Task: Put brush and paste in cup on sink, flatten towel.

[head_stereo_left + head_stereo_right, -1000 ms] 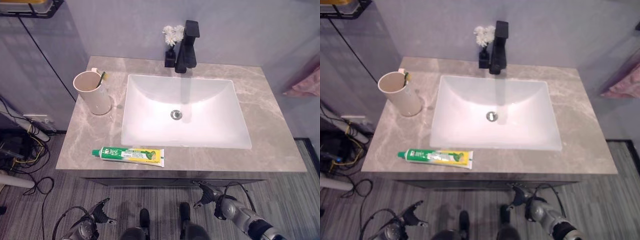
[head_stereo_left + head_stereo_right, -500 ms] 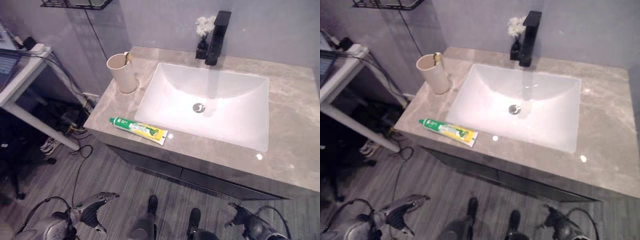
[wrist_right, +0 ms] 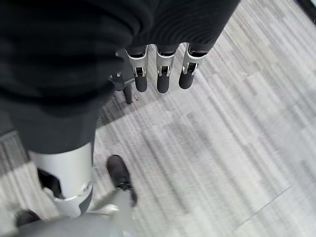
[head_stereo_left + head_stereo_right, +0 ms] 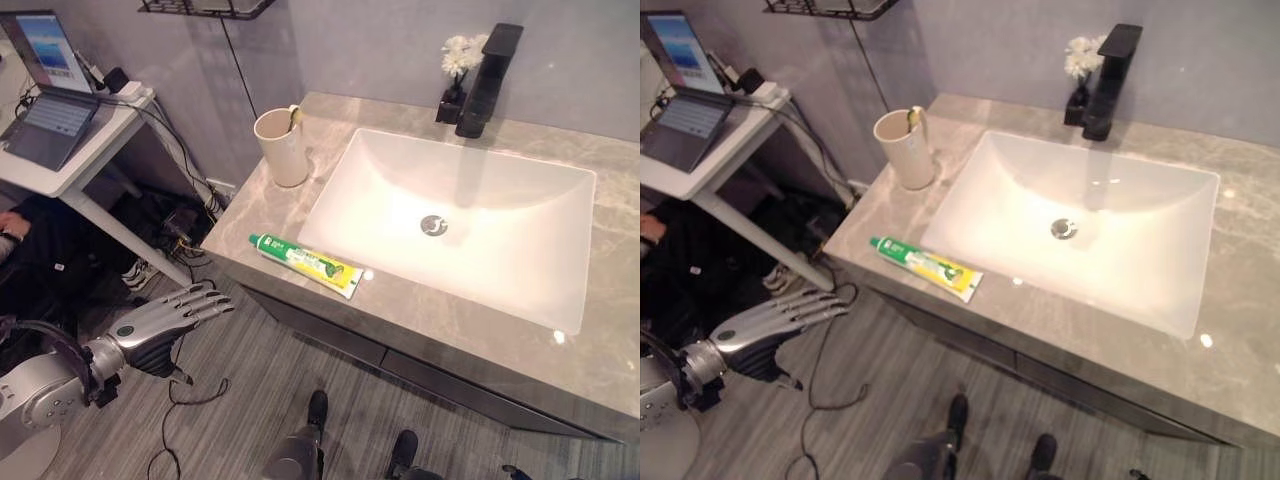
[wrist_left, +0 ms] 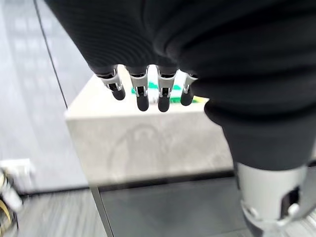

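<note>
The toothpaste tube (image 4: 305,264) will stay straight as I pick it up near its cap, because the smooth, rounded body (image 4: 290,256) goes straight to the flat tail.
A beige cup (image 4: 282,150) stands at the counter's back left corner with a toothbrush (image 4: 294,117) poking out of it. The green and yellow toothpaste tube (image 4: 307,265) lies flat along the counter's front edge, left of the white sink (image 4: 500,265). My left hand (image 4: 160,322) hovers open below and left of the counter's front corner, fingers straight and pointing towards the tube. In the left wrist view its fingers (image 5: 142,94) reach at the counter edge, with the tube (image 5: 165,91) just past them. My right hand (image 3: 160,74) hangs open over the floor.
A black faucet (image 4: 487,66) and white flowers (image 4: 460,52) stand behind the sink on the grey marble counter (image 4: 430,325). A white table with a laptop (image 4: 45,100) is at the left, a person's arm (image 4: 8,228) beside it, cables beneath.
The camera has swung to the left. My left hand has risen and reached forward towards the counter's front left corner. My right hand has dropped out of the eye views. Cup and tube stay put.
</note>
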